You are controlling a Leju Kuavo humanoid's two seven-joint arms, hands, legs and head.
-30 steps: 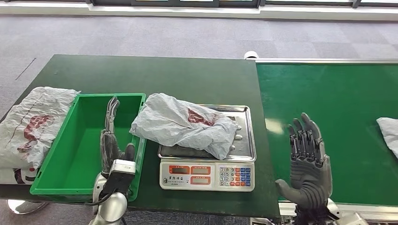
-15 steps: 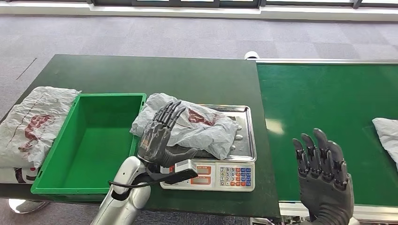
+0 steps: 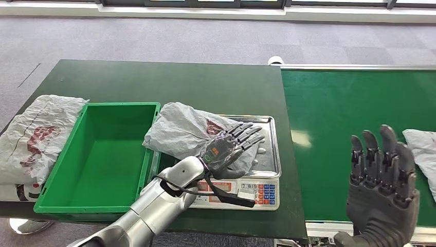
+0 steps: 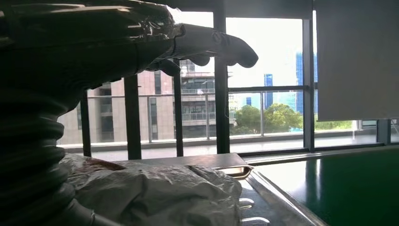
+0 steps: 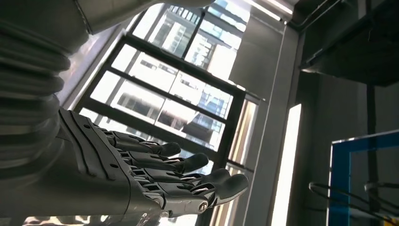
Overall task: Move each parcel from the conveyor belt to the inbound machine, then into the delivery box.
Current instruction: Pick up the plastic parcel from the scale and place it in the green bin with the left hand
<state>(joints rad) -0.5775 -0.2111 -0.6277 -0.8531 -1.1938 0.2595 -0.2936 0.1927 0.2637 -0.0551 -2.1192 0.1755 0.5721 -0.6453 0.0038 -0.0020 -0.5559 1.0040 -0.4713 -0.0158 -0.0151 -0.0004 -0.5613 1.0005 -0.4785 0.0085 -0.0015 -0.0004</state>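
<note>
The crumpled grey parcel (image 3: 191, 128) has loose wrinkles (image 3: 169, 123) running over it, so it will bend and flop over when the robot carries it into the green bin.
A crumpled grey parcel (image 3: 182, 131) with a red print lies on the steel pan of the scale (image 3: 270, 154), its left end hanging over the green bin's edge. My left hand (image 3: 229, 146) hovers flat over the parcel's right part, fingers spread and holding nothing; the left wrist view has the parcel (image 4: 155, 195) just beneath the hand (image 4: 141, 42). My right hand (image 3: 381, 177) is raised open at the front of the green conveyor belt (image 3: 349, 113), fingers up. A second grey parcel (image 3: 421, 152) lies on the belt at the right edge.
An empty green bin (image 3: 97, 154) stands left of the scale. Another grey bag (image 3: 31, 139) with red print lies at the table's left edge. The scale's keypad and displays (image 3: 257, 193) face the table's front edge. The dark green table (image 3: 169, 85) stretches behind.
My left hand has swung right from the bin, across the parcel's left end, to above its right part on the scale. My right hand has shifted right and lower in the picture. The belt parcel has crept left.
</note>
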